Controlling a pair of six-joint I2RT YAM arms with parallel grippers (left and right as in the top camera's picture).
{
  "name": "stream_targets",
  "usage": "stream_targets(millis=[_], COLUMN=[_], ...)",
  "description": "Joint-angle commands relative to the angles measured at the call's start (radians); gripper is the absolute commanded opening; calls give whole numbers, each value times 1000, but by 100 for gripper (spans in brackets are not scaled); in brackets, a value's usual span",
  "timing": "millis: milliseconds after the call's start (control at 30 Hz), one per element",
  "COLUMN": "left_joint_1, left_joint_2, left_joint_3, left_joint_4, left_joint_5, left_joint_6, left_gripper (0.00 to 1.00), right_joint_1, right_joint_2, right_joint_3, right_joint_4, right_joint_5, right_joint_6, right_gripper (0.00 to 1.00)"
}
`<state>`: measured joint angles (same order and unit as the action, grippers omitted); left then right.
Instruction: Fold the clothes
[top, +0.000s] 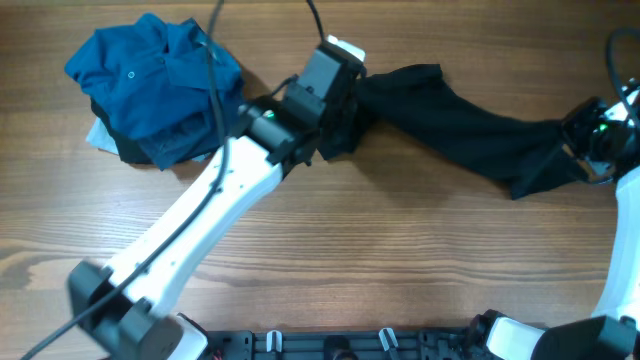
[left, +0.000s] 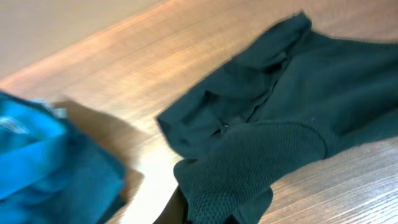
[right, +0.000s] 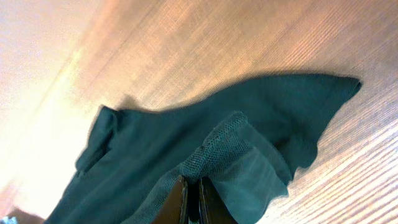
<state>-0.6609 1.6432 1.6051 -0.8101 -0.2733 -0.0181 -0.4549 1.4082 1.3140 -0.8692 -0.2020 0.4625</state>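
Note:
The robot's left gripper and right gripper should swing the black shirt to the table's back edge (top: 455, 8) to spread it out, because the shirt hangs bunched up in a narrow strip (top: 465, 128).
A black shirt (top: 460, 120) hangs stretched between my two grippers above the wooden table. My left gripper (top: 335, 125) is shut on its left end; in the left wrist view the dark knit cloth (left: 261, 155) drapes over the jaws (left: 205, 214) and hides most of them. My right gripper (top: 580, 150) is shut on the shirt's right end; in the right wrist view the fingers (right: 193, 199) pinch a fold of the cloth (right: 186, 137). A teal-blue polo (top: 155, 70) lies crumpled on a pile at the back left and also shows in the left wrist view (left: 43, 168).
Under the polo lie a dark garment (top: 150, 150) and a light-blue one (top: 100, 135). Black cables (top: 212, 60) run over the pile. The table's front edge holds the arm bases (top: 330, 345).

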Motion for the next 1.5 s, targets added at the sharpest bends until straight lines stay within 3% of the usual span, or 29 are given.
stream_targets(millis=[0, 167, 333, 500, 700, 900, 967, 1100, 1200, 1400, 1433, 1467], left_joint_1=[-3, -39, -103, -238, -330, -285, -224, -39, 87, 195, 204, 209], left_joint_2=[-104, -215, -241, -241, -237, -205, -178, -53, 99, 441, 504, 557], left_joint_3=[60, 264, 492, 695, 733, 733, 732, 732, 732, 732, 732, 732], left_joint_4=[-41, -138, -208, -242, -242, -238, -247, -299, -325, -135, -74, -8], left_joint_5=[-134, -276, -322, -488, -614, -646, -613, -272, -97, 70, 82, 86], left_joint_6=[19, 52, 148, 283, 349, 310, 275, 187, 123, 122, 122, 122], left_gripper=[4, 4, 4, 4, 4, 4, 4, 4, 4, 4, 4, 14], right_joint_1=[-14, -42, -44, -44, -44, -44, -44, -44, -43, -8, 2, 10], right_joint_2=[-19, -19, -19, -19, -19, 17, 71, 213, 338, 629, 673, 723], right_joint_3=[116, 386, 633, 871, 1049, 1069, 1068, 1068, 1068, 1068, 1068, 1068], right_joint_4=[-50, -230, -380, -533, -641, -669, -684, -705, -699, -540, -500, -449], right_joint_5=[-9, -9, -9, -8, 59, 126, 126, 125, 125, 119, 121, 121], right_joint_6=[-23, -71, -74, -97, -120, -123, -154, -174, -175, -173, -173, -173], right_gripper=[4, 4, 4, 4, 4, 4, 4, 4, 4, 7, 14, 37])
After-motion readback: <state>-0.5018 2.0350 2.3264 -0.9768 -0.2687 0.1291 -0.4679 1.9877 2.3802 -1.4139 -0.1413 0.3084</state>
